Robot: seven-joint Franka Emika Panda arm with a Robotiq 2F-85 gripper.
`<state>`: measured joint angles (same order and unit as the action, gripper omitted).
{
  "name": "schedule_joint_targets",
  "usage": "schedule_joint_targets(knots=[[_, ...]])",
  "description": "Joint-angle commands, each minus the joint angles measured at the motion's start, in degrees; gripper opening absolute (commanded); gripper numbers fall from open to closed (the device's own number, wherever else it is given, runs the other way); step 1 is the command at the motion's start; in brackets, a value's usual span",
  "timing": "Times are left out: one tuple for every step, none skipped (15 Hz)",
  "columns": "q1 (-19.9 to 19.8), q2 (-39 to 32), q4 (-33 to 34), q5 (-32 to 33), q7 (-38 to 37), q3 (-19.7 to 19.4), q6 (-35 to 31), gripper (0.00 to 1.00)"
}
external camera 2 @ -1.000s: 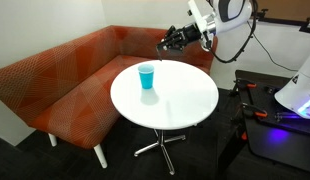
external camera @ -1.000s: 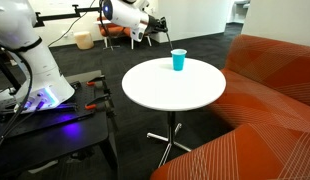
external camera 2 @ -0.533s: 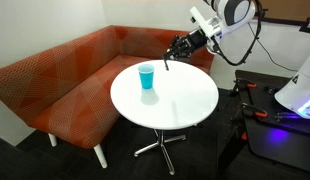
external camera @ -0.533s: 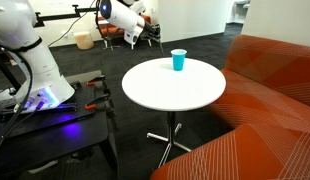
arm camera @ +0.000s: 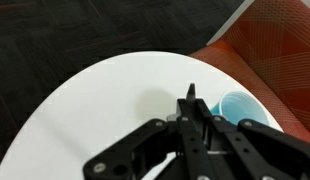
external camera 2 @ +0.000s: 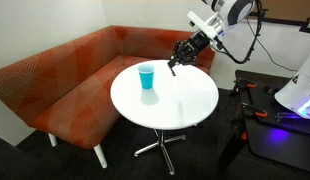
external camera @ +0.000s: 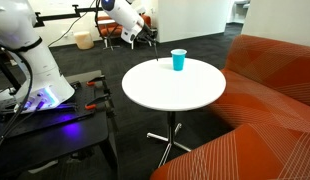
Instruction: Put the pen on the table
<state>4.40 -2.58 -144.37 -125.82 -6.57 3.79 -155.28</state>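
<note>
The pen (external camera 2: pixel 173 69) is hanging over open white tabletop (external camera 2: pixel 170 92), clear of the cyan cup. My gripper keeps bringing it down until the pen's tip touches the tabletop, then lets go.
My gripper (external camera 2: pixel 181 54) is shut on the pen (external camera 2: pixel 174 68), a thin dark stick that points down from the jaws. It hangs just above the far edge of the round white table (external camera 2: pixel 185 100), beside the cyan cup (external camera 2: pixel 146 76). In an exterior view the gripper (external camera: pixel 145 36) is over the table's (external camera: pixel 175 95) back left rim, left of the cup (external camera: pixel 178 60). In the wrist view the pen tip (arm camera: pixel 191 93) sticks out of the closed jaws (arm camera: pixel 195 125) over the white top (arm camera: pixel 95 110), with the cup (arm camera: pixel 238 105) close to the right.
An orange patterned sofa (external camera 2: pixel 65 85) curves round the table and also shows in an exterior view (external camera: pixel 265 100). The dark bench (external camera: pixel 55 130) carries the white robot base (external camera: pixel 30 70). The table stands on a metal pedestal with a cross foot (external camera: pixel 170 140).
The gripper has moved down and in toward the table with the pen still in it, and now hangs over the table's rim near the cup.
</note>
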Motion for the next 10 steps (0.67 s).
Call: schedule_joint_targets(knots=[[1.1,-1.6,2.0,8.6,-9.3,1.3,-4.2,0.03],[1.3,-2.3,2.4,11.5,-11.7,1.5,-4.7,0.03],[1.4,-3.5,3.0,15.3,-15.0,1.8,-5.1,0.03],[1.4,-4.4,3.4,18.7,-17.7,2.0,-5.2,0.03],[1.3,-5.6,4.0,21.8,-20.1,2.2,-5.4,0.03],[1.4,-6.7,4.6,25.1,-22.7,2.3,-5.5,0.03],[1.4,-8.0,5.2,28.1,-24.9,2.2,-5.6,0.03],[1.4,-8.9,5.7,31.0,-27.1,2.1,-5.7,0.03],[1.5,-10.1,6.3,33.9,-29.6,2.0,-5.9,0.03],[1.6,-10.9,6.8,36.7,-31.8,1.9,-6.0,0.03]])
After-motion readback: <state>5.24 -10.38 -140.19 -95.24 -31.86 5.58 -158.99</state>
